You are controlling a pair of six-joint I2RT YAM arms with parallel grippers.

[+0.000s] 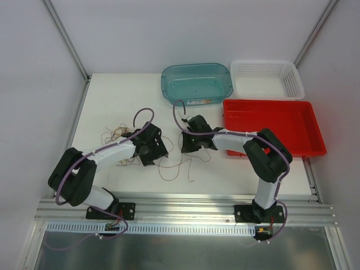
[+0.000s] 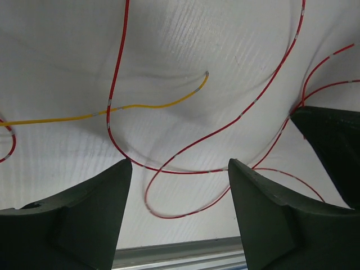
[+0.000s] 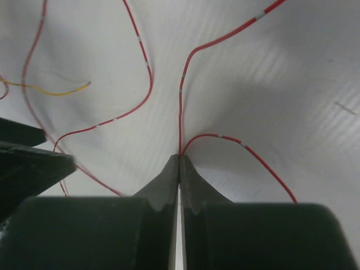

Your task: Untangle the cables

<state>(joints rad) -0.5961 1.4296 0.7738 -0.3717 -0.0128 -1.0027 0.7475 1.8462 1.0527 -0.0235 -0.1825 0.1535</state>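
Note:
Red cable loops (image 1: 169,179) spread out past my right gripper's hold. Next, my left gripper steadies the red cable (image 2: 160,170) while my right gripper takes it next to those fingers.
The cables are hair-thin wires on the white table. A curly tangle (image 1: 115,135) lies left of my left gripper, and red loops (image 1: 175,169) trail between the arms. In the left wrist view a red cable (image 2: 185,169) loops between my open left gripper (image 2: 179,169) fingers, and a yellow cable (image 2: 146,106) lies beyond. My left gripper (image 1: 153,147) is empty. My right gripper (image 3: 180,158) is shut on a red cable (image 3: 181,112), pinched at the fingertips; it sits mid-table in the top view (image 1: 184,142). A yellow cable end (image 3: 62,91) shows at left.
A teal tub (image 1: 197,83) stands at the back, a white basket (image 1: 266,79) at back right, and a red tray (image 1: 273,126) right of my right arm. The metal rail (image 1: 180,208) runs along the near edge.

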